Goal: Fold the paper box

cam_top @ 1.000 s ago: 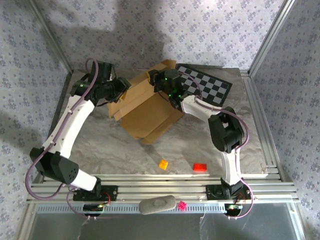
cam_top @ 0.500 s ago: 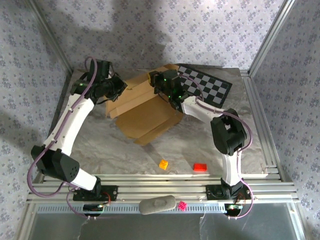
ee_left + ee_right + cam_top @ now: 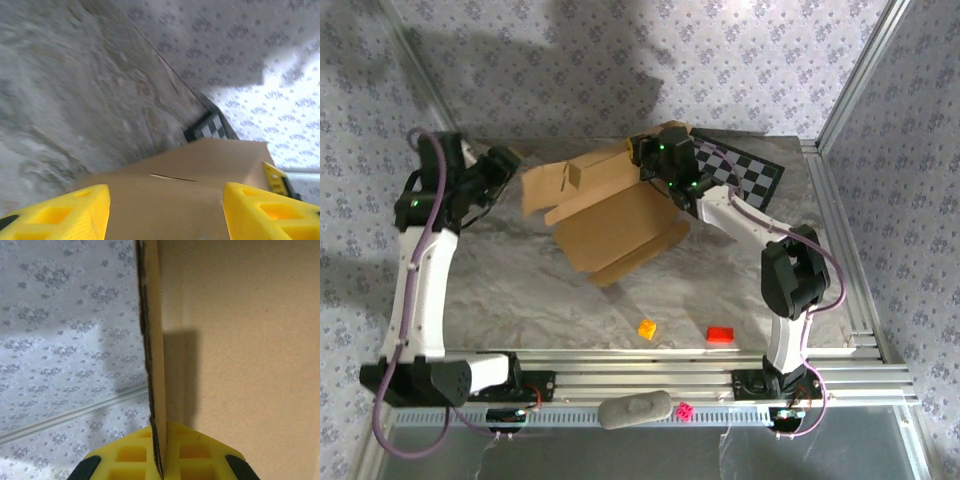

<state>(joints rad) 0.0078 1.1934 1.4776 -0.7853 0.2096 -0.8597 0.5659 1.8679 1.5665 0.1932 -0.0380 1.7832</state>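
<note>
The paper box is at a slant with my right gripper on its far corner, so my left gripper should first grab the opposite end (image 3: 536,190) and pull the box straight.
The paper box (image 3: 610,215) is a brown cardboard sheet, partly folded, lying tilted in the middle of the table with flaps raised along its far side. My right gripper (image 3: 655,158) is at the box's far right corner. In the right wrist view it (image 3: 161,452) is shut on the thin edge of an upright cardboard wall (image 3: 157,340). My left gripper (image 3: 506,160) is left of the box, just off its left flap. In the left wrist view its yellow fingers (image 3: 65,212) stand wide apart, with the cardboard (image 3: 200,170) showing between and beyond them.
A black-and-white checkered board (image 3: 745,170) lies at the back right, partly under the box. An orange block (image 3: 647,328) and a red block (image 3: 721,334) sit near the front edge. A grey object (image 3: 635,410) and a pink piece (image 3: 686,410) rest on the front rails.
My left arm has swung out to the left, away from the box, and its gripper has opened. The box's left flap now stands free. The right gripper has shifted slightly back and right with the box.
</note>
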